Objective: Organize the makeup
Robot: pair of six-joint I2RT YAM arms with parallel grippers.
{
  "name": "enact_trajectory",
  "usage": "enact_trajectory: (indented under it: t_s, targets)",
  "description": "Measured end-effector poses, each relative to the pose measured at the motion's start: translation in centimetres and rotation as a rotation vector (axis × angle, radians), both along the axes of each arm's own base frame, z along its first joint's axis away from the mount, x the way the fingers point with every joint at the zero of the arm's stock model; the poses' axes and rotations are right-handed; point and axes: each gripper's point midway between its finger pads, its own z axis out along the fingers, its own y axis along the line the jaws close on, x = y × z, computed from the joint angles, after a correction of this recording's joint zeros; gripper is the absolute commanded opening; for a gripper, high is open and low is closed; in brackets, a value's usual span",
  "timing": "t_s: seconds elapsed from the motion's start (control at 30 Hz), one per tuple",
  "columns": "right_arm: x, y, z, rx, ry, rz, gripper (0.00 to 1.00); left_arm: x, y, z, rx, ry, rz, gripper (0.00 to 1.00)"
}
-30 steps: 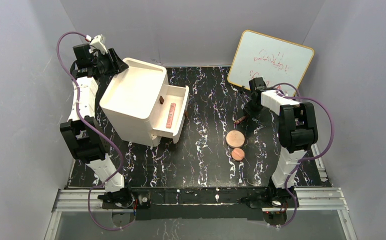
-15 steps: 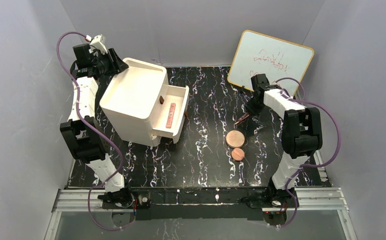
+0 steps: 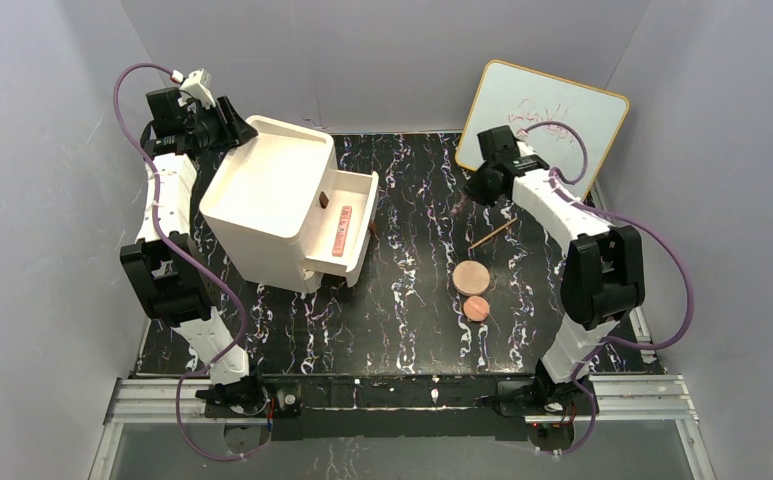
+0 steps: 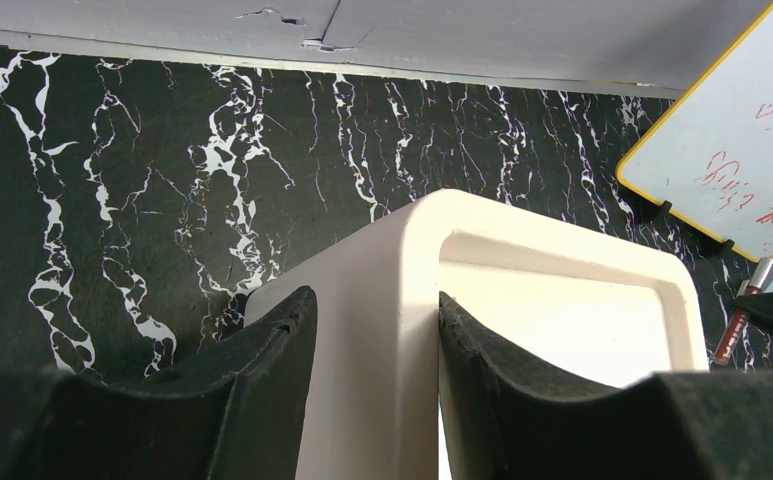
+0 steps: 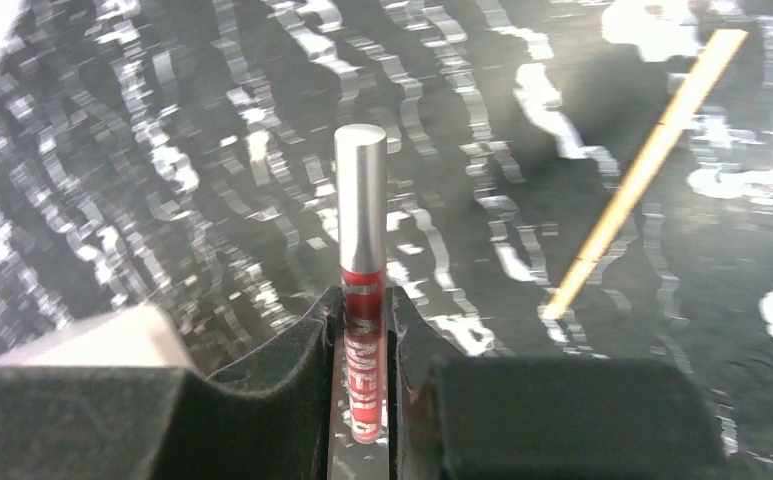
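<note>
My right gripper is bringing the red tube toward free room [image 3: 326, 231] beside the pink stick in the open drawer [image 3: 346, 212], and I should continue going and release it there.
My right gripper [image 3: 467, 195] is shut on a red tube with a silver cap [image 5: 360, 220] and holds it above the black marble table. A slim brown stick [image 3: 492, 235] lies on the table just right of it, and also shows in the right wrist view [image 5: 642, 170]. Two copper-pink discs, the larger [image 3: 470, 276] and the smaller [image 3: 476, 308], lie nearer the front. A pink stick [image 3: 342, 230] lies in the open drawer [image 3: 367, 205]. My left gripper [image 4: 374, 310] is shut on the back corner wall of the white drawer unit [image 3: 267, 195]. The square compact is out of view.
A whiteboard [image 3: 542, 120] with red scribbles leans against the back right wall; it also shows in the left wrist view [image 4: 742, 150]. Grey walls close in the table on three sides. The drawer unit carries brown knobs [image 3: 322, 200].
My right gripper has risen from the table and moved left and back with the red tube in it. The slim brown stick stays on the table. The left arm has not moved.
</note>
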Motion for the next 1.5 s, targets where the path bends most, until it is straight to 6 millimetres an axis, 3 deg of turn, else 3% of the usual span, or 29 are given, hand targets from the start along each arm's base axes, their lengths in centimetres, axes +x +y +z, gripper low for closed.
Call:
enact_trajectory:
  t_s: [0.2, 0.37, 0.53, 0.77, 1.03, 1.33, 1.5]
  targets:
    - [0.9, 7.2, 4.5, 0.079, -0.145, 0.190, 0.01, 0.0, 0.0, 0.0, 0.000, 0.001, 0.000, 0.43]
    - [1.7, 12.4, 9.4, 0.137, -0.280, 0.324, 0.01, 0.0, 0.0, 0.0, 0.000, 0.001, 0.000, 0.44]
    - [1.0, 16.9, 11.8, 0.181, -0.343, 0.432, 0.01, 0.0, 0.0, 0.0, 0.000, 0.001, 0.000, 0.43]
    - [-1.5, 22.0, 10.9, 0.211, -0.320, 0.543, 0.01, 0.0, 0.0, 0.0, 0.000, 0.001, 0.000, 0.43]
    - [-3.5, 25.7, 10.3, 0.230, -0.303, 0.611, 0.01, 0.0, 0.0, 0.0, 0.000, 0.001, 0.000, 0.43]
    - [-6.0, 28.4, 10.1, 0.266, -0.281, 0.646, 0.01, 0.0, 0.0, 0.0, 0.000, 0.001, 0.000, 0.44]
    - [-6.7, 29.5, 9.0, 0.269, -0.257, 0.659, 0.01, 0.0, 0.0, 0.0, 0.000, 0.001, 0.000, 0.44]
